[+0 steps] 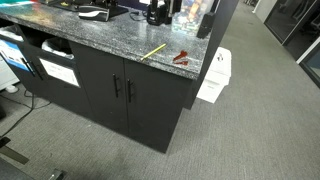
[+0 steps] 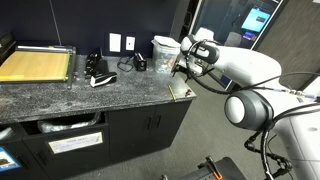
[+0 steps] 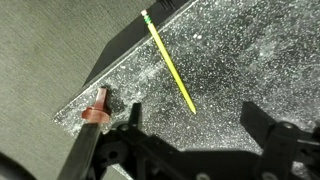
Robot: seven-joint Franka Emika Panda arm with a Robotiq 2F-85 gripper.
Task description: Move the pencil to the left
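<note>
The pencil's tip (image 3: 193,109) points into the gap between my open fingers, clear of the red object. My gripper should keep going down until the fingers are on both sides of the pencil's body (image 3: 176,75).
The pencil (image 3: 168,60) is a thin yellow stick lying flat on the speckled granite countertop (image 3: 230,60), near its edge. It also shows in an exterior view (image 1: 152,52). My gripper (image 3: 193,118) is open and empty. It hovers above the counter, with the pencil's sharpened tip just ahead of the gap between the fingers. In an exterior view the gripper (image 2: 181,68) hangs over the counter's corner, and the pencil is visible there. A small red object (image 3: 96,108) lies at the counter's corner, beside my one finger and apart from the pencil.
The counter edge drops to grey carpet (image 3: 50,50) close to the pencil. A white bin (image 1: 214,78) stands on the floor beside the cabinet. A paper cutter (image 2: 35,65), black items (image 2: 98,72) and a white container (image 2: 165,50) sit farther along the counter.
</note>
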